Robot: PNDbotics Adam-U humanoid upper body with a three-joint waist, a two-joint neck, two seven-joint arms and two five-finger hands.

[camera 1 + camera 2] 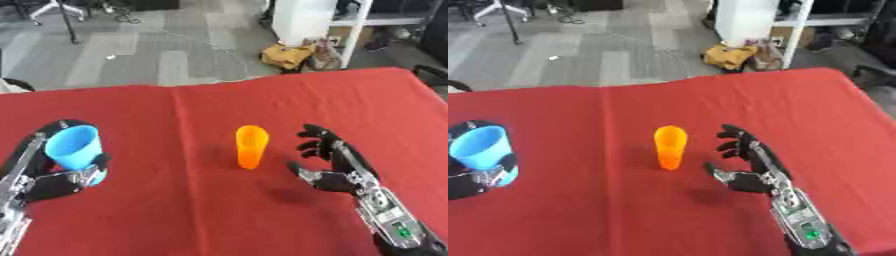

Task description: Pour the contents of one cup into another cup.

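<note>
I should expect the blue cup, held with its opening up, to let loose pieces hidden inside it tumble into the orange cup once I pour.
A blue cup (75, 150) is held upright in my left hand (54, 180) at the left side of the red table (175, 215), its mouth facing up and its inside visible to me. An orange cup (250, 146) stands upright near the middle of the table. My right hand (331, 165) hovers open just to the right of the orange cup, fingers spread and thumb pointing toward it, a small gap between them.
The red cloth covers the whole table. Beyond its far edge lie a grey floor, a yellow bag (284, 55) and a white shelf unit (306, 20). A dark chair arm (430, 72) shows at the table's right corner.
</note>
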